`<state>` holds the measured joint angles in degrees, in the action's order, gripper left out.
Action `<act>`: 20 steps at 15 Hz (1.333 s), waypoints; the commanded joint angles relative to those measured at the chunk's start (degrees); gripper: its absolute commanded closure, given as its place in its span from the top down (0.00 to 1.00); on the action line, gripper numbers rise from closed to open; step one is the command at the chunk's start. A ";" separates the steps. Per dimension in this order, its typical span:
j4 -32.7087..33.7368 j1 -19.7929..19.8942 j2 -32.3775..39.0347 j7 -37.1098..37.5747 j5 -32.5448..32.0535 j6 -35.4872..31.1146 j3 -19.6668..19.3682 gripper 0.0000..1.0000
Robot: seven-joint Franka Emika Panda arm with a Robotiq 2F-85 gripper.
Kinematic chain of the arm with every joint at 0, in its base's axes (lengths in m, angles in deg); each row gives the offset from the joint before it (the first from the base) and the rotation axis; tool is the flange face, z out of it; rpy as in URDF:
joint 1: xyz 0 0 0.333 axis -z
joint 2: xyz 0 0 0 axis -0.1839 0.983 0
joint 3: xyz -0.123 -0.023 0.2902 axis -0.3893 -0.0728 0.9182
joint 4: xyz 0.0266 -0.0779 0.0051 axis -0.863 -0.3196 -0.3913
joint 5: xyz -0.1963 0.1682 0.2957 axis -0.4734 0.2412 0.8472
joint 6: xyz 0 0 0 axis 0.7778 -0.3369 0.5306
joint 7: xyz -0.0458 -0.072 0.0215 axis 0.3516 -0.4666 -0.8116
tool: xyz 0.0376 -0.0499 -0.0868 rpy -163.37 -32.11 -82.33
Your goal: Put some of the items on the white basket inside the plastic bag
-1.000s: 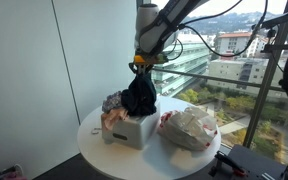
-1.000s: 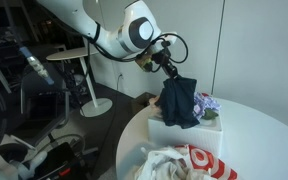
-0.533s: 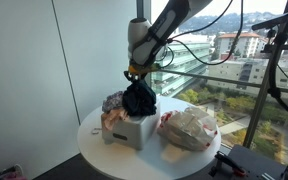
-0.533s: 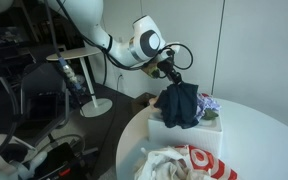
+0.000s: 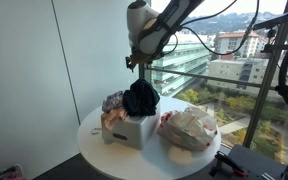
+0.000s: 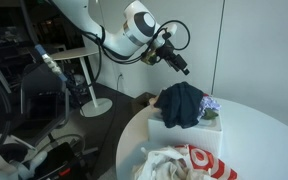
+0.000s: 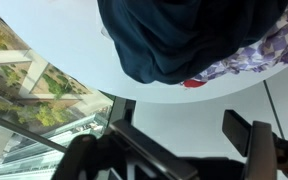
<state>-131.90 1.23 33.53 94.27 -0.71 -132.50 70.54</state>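
Note:
My open gripper needs to swing back over the cloth and come down onto the cloth's top [image 6: 179, 90], because it is pointing past the dark navy cloth's far edge [image 7: 156, 77].
A dark navy cloth [image 5: 140, 98] [image 6: 182, 103] lies draped over the items in the white basket [image 5: 134, 131] [image 6: 174, 134] on the round table. My gripper [image 5: 131, 63] [image 6: 181, 68] hangs above and a little to one side of it, open and holding nothing. In the wrist view the gripper [image 7: 189, 135] shows both fingers spread wide, with the dark cloth [image 7: 184, 35] and a floral fabric [image 7: 269, 50] beyond them. The plastic bag [image 5: 189, 128] [image 6: 189, 162], white with red print, lies crumpled beside the basket.
The round white table [image 5: 99, 150] [image 7: 54, 40] stands by a tall window over a city view. More fabric items [image 5: 112, 103] [image 6: 210, 103] fill the basket. A stool-like stand [image 6: 79, 75] and dark equipment sit on the floor beyond.
The gripper opened and let go of the dark cloth, which dropped onto the basket. The gripper then rose clear of it.

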 commanded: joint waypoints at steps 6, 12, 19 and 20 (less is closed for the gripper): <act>-8.12 3.85 -3.35 0.23 -0.03 7.40 5.55 0.99; -9.03 5.74 2.80 0.99 3.77 -0.29 5.38 1.00; -10.70 3.08 -0.38 0.32 8.02 -4.41 6.94 1.00; -10.48 3.00 -0.17 -0.23 9.09 -5.11 7.31 1.00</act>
<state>-141.49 4.65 35.51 95.82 5.23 -136.19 76.93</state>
